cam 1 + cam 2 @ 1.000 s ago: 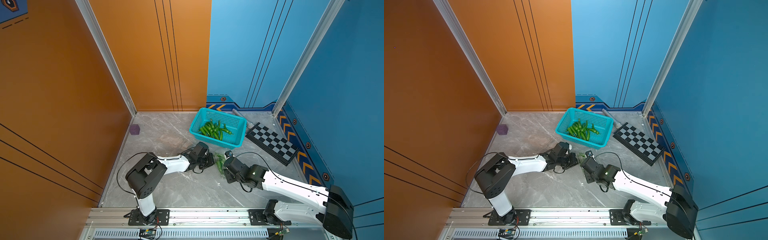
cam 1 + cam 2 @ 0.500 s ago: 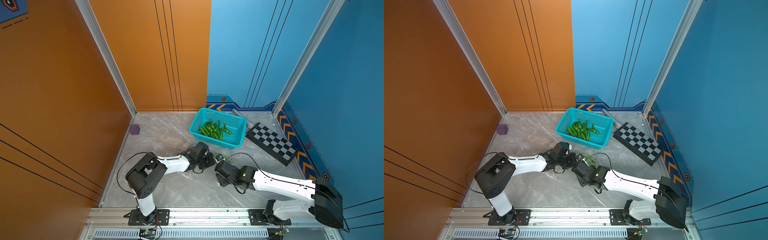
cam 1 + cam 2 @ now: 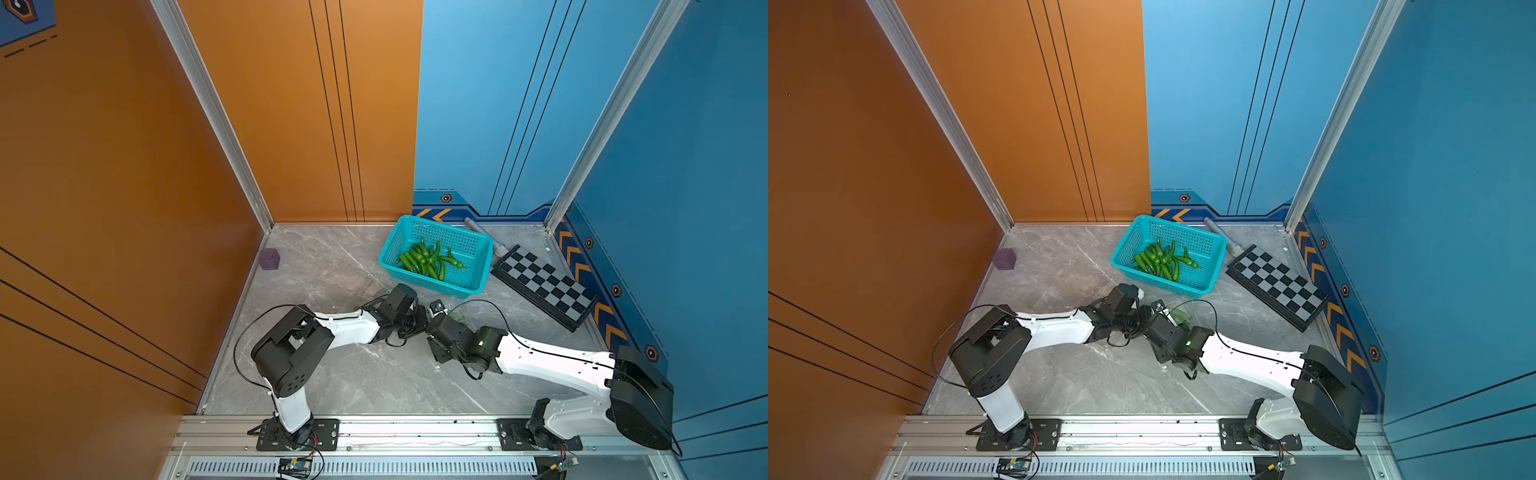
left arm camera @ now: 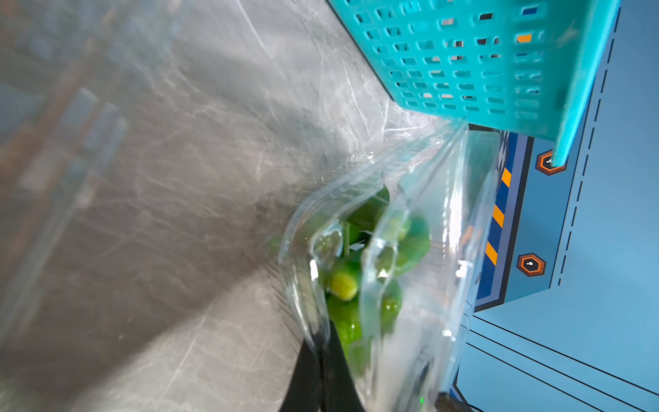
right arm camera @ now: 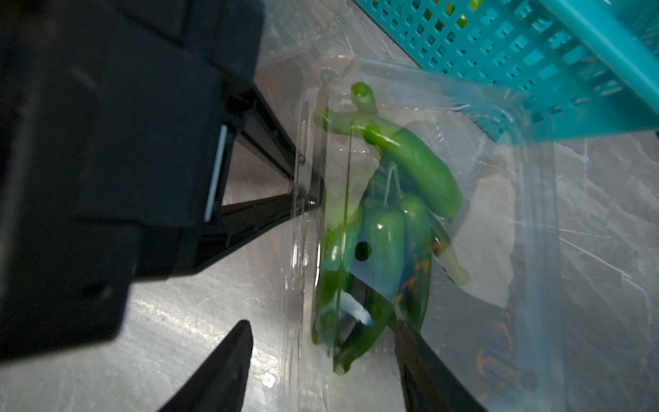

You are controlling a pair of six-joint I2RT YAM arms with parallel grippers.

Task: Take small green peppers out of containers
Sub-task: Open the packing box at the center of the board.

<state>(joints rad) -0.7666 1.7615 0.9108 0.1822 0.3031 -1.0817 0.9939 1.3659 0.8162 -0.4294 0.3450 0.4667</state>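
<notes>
The container's clear lid (image 5: pixel 473 274) is over the green peppers while my left gripper is holding the container's rim. My right gripper should first swing the lid's edge (image 5: pixel 296 281) wide open.
A clear clamshell container (image 4: pixel 445 214) with small green peppers (image 4: pixel 346 285) inside is tilted up just in front of the teal basket. My left gripper (image 4: pixel 322 335) is shut on the container's thin rim; its black fingers (image 5: pixel 271 214) also show in the right wrist view. My right gripper (image 5: pixel 321 323) is open, one finger beside the container (image 5: pixel 499 199) and one above its clear lid, over the peppers (image 5: pixel 417 167). In both top views the arms hide most of the container (image 3: pixel 455 316) (image 3: pixel 1177 318). More peppers (image 3: pixel 428 259) (image 3: pixel 1163 262) lie in the basket.
The teal perforated basket (image 3: pixel 473 245) (image 3: pixel 1212 241) stands right behind the container. A folded chessboard (image 3: pixel 544 286) lies at the right wall, with a grey cylinder (image 3: pixel 484 235) behind the basket. A purple cube (image 3: pixel 269 259) sits at the left wall.
My right arm has swung left, close up to the left gripper, and its jaws have opened wider around the container's edge. The left arm has held still with its grip.
</notes>
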